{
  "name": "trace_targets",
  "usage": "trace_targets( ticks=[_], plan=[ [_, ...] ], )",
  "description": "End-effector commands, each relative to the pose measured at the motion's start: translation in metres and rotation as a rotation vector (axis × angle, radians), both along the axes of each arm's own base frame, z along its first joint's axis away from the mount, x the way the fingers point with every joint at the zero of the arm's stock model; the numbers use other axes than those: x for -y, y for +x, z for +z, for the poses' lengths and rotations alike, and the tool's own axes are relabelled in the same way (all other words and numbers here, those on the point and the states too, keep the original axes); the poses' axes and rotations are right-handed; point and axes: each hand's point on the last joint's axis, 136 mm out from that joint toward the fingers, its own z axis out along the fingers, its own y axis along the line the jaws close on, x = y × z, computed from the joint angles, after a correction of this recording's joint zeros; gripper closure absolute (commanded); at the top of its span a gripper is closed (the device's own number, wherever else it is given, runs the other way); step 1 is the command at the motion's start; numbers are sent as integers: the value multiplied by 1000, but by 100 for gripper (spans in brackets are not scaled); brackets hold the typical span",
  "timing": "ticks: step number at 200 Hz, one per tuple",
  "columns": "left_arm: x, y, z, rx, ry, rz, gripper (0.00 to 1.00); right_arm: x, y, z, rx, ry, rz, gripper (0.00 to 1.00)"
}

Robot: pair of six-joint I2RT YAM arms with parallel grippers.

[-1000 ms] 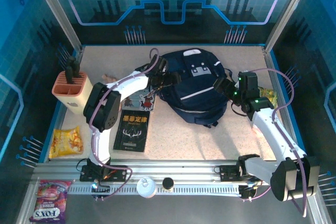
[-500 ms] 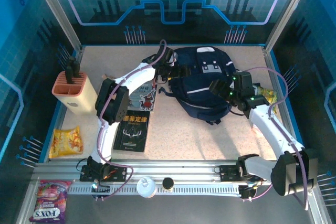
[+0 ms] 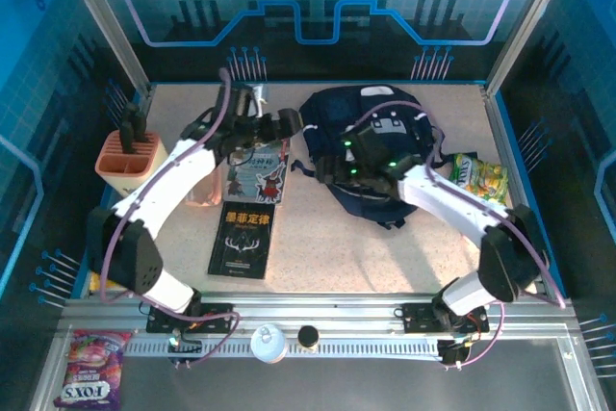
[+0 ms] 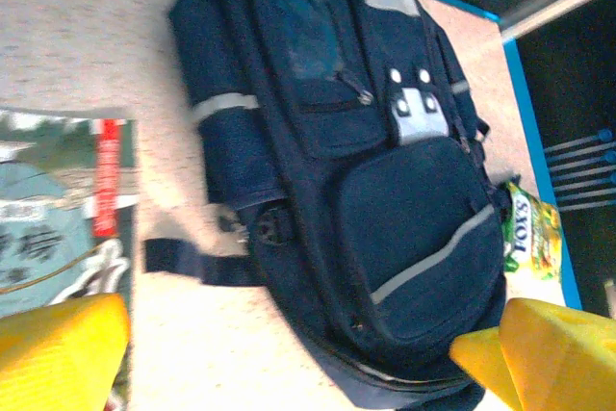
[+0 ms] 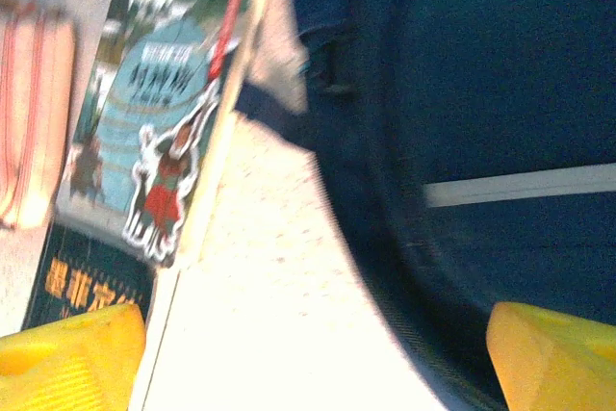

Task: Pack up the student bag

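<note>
The black book [image 3: 243, 241] is lying flat, so next my right gripper moves away from the bag and steadies the book's bag-side edge [image 3: 269, 241] while my left gripper takes the book's opposite edge.
The student bag [image 3: 385, 137], dark navy with thin white stripes and a grey-white patch, lies flat at the back middle of the table. My left gripper [image 3: 287, 125] hovers just left of it, open and empty; its yellow fingers [image 4: 58, 353] frame the bag [image 4: 385, 170] from a distance. My right gripper [image 3: 327, 170] hangs over the bag's near left edge, also open with nothing in it. Its wrist view looks down on the bag's rim [image 5: 481, 122] and bare table between the fingertips [image 5: 558, 353].
An illustrated book [image 3: 260, 175] and a black book [image 3: 243, 238] lie left of the bag, with a pink pencil case [image 5: 29, 141] beside them. A peach pen holder [image 3: 135, 166] stands far left, a yellow snack packet [image 3: 120, 262] near it. A green-yellow sweets packet [image 3: 479, 180] lies right of the bag.
The left gripper has drawn back leftward off the bag. The right gripper has swung from the bag's right side across to its near left edge. The bag has shifted slightly right and back.
</note>
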Motion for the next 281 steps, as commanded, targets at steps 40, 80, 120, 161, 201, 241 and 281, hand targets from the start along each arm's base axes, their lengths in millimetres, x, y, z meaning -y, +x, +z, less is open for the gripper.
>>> trace_targets(
  ticks=[40, 80, 120, 161, 201, 241, 281],
  plan=[
    [-39, -27, -1, 33, 21, 73, 1, -102, -39, -57, -20, -236, 286, 6],
    [-50, -30, 2, 43, 43, 79, 1, -144, -61, -85, -10, -363, 410, 6],
    [-61, -27, 1, 23, 23, 115, 1, -158, -73, -114, -57, -419, 468, 6],
    [-64, -24, -5, 3, 27, 126, 1, -140, -73, -136, -81, -515, 483, 7],
    [-66, -20, -15, -24, 42, 137, 1, -96, -65, -150, -107, -576, 462, 10],
    [-67, -17, -25, -53, 52, 143, 1, -49, -42, -141, -96, -542, 349, 12],
    [-68, -26, -45, -126, 69, 140, 1, -55, -36, -104, -72, -354, 302, 13]
  ],
)
